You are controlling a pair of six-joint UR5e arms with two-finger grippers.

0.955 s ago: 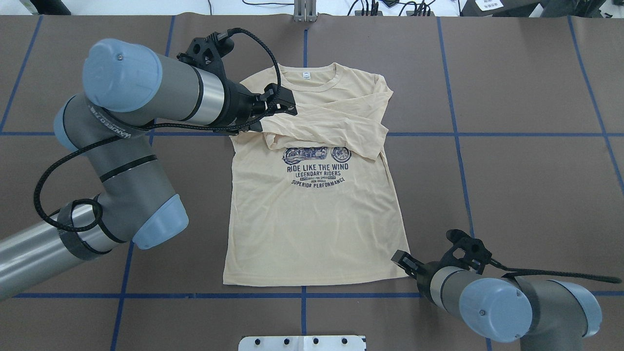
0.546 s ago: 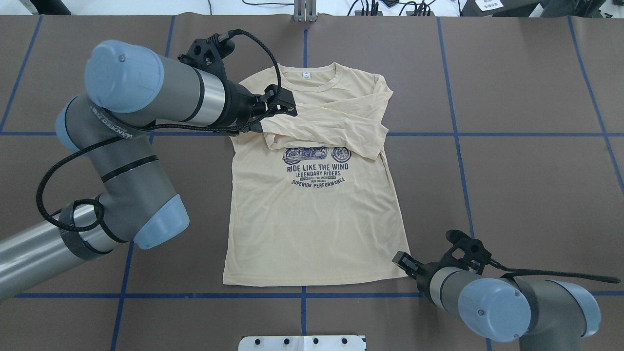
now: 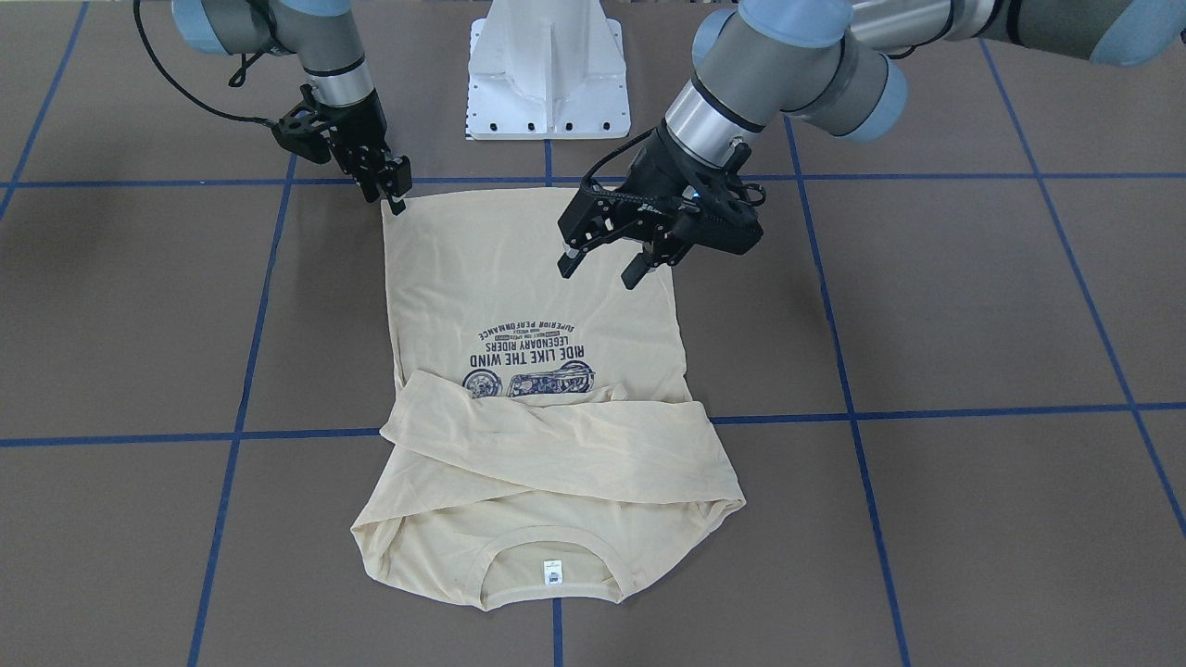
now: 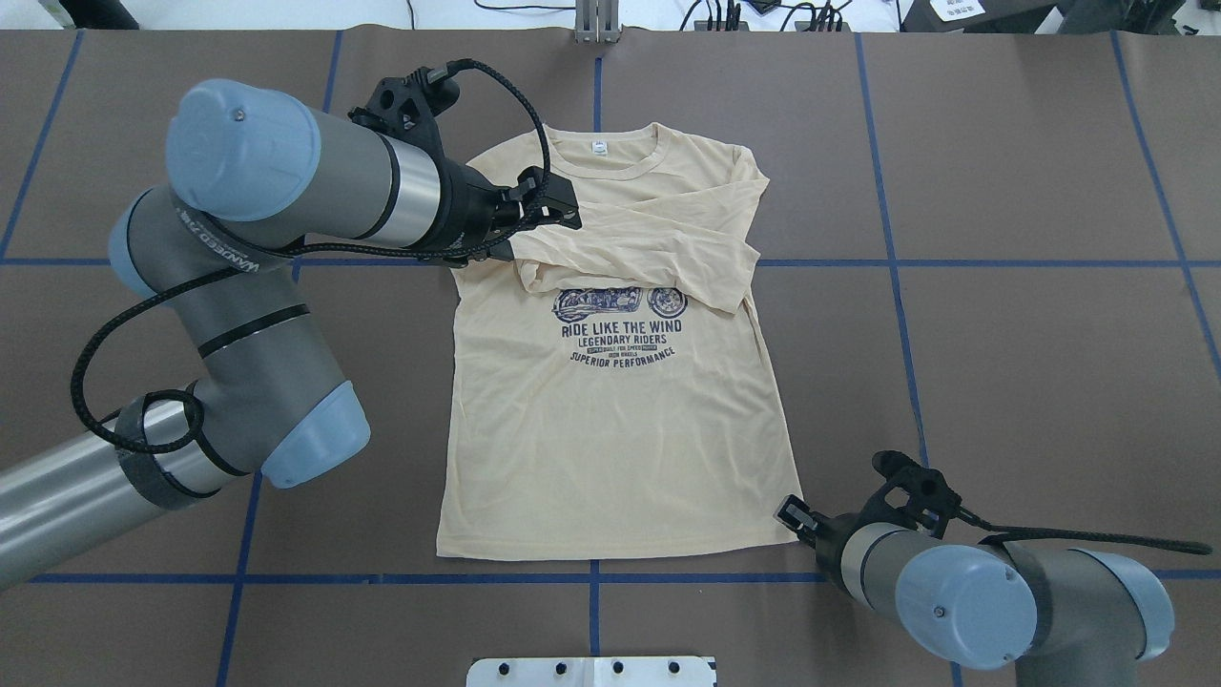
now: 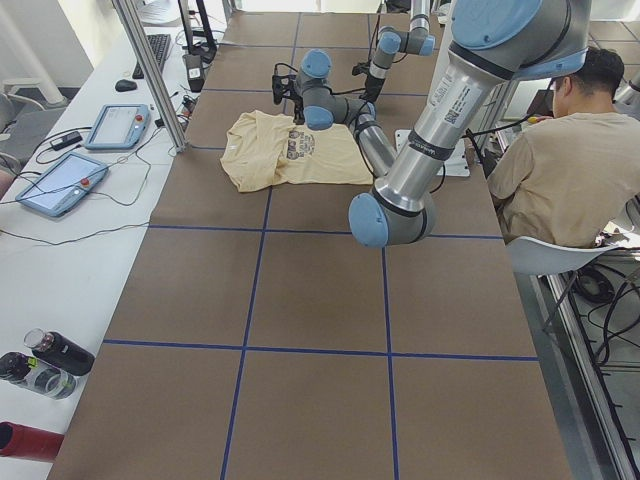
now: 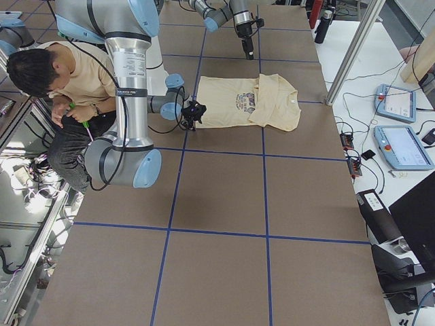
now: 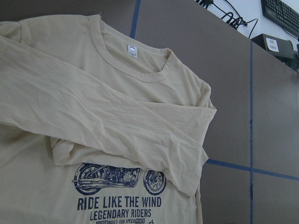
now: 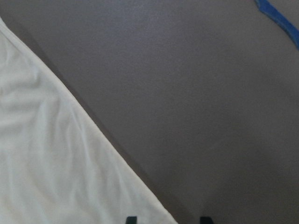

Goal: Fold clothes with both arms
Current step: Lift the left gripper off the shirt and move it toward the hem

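The cream-yellow shirt is spread out flat and has little slack (image 3: 480, 272) behind the hem, so its neck end (image 3: 552, 589) will slide along when the robot pulls the hem.
The cream-yellow shirt (image 4: 610, 429) lies flat, print up, with both sleeves folded across the chest; it also shows in the front view (image 3: 482, 269) and the left wrist view (image 7: 117, 116). Its white neck label (image 4: 599, 147) is at the far end. My left gripper (image 4: 569, 203) is open and empty, hovering above the shirt's left side (image 3: 600, 267); its fingers do not show in its wrist view. My right gripper (image 4: 788, 511) is open, low at the shirt's near right hem corner (image 3: 397, 195). In the right wrist view its fingertips (image 8: 131, 219) straddle the shirt's edge (image 8: 46, 163).
The brown table cover carries blue tape grid lines (image 4: 887, 262). The white pedestal base (image 3: 547, 69) stands at the robot's side. A seated person (image 5: 560, 170) is beside the table. Tablets (image 5: 60, 180) and bottles (image 5: 50, 350) lie on the far bench.
My right gripper has shifted slightly at the hem corner. My left gripper has barely moved. The shirt lies as before.
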